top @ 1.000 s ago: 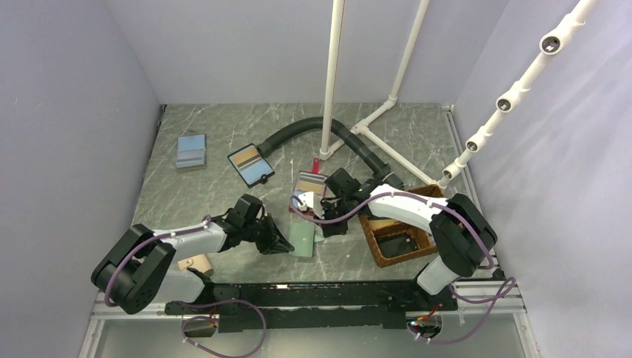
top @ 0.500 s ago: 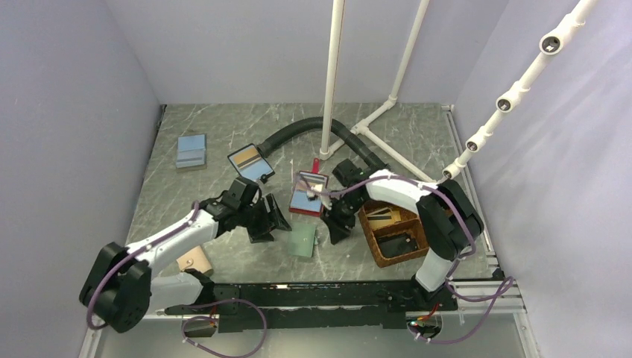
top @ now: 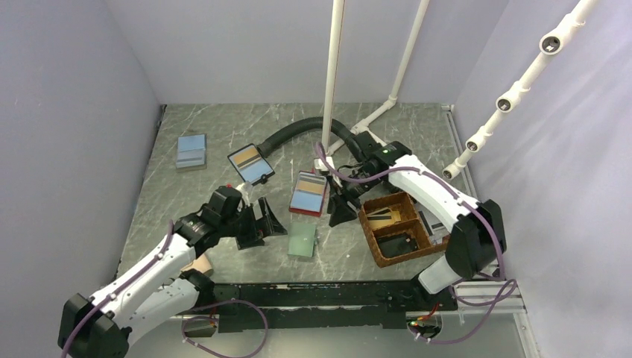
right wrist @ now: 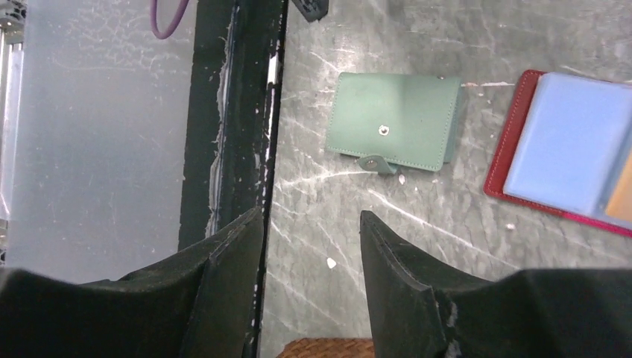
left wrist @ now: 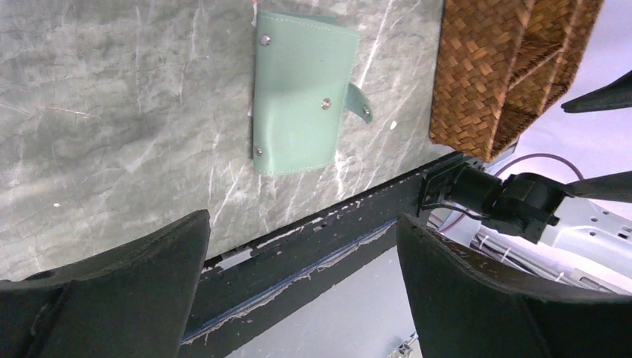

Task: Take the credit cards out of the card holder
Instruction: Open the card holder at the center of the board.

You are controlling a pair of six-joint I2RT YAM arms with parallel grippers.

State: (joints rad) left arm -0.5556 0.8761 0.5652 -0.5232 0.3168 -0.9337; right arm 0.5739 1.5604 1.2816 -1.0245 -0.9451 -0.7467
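Note:
The cover lies closed and my left gripper is beside the card holder's spine (left wrist: 258,98), so I should reach across with it and lift the cover's free front corner (left wrist: 330,161).
The teal card holder (top: 302,241) lies flat and closed on the table near the front edge, its snap tab unfastened. It also shows in the left wrist view (left wrist: 302,93) and in the right wrist view (right wrist: 395,121). The credit cards are hidden. My left gripper (top: 270,222) hovers just left of the holder, jaws wide open and empty (left wrist: 302,220). My right gripper (top: 340,209) hangs above and to the right of the holder, open with nothing between its fingers (right wrist: 311,216).
A red-edged holder (top: 308,194) with blue and tan cards lies open just behind the teal one. A black-edged holder (top: 250,164) and a pale blue stack (top: 191,151) lie farther back left. A wicker basket (top: 395,227) stands at the right, behind it a black hose (top: 298,130) and white pipes.
Both grippers opened and let go of the teal holder, which now lies alone on the table. The left arm drew back to the left; the right arm rose and moved back.

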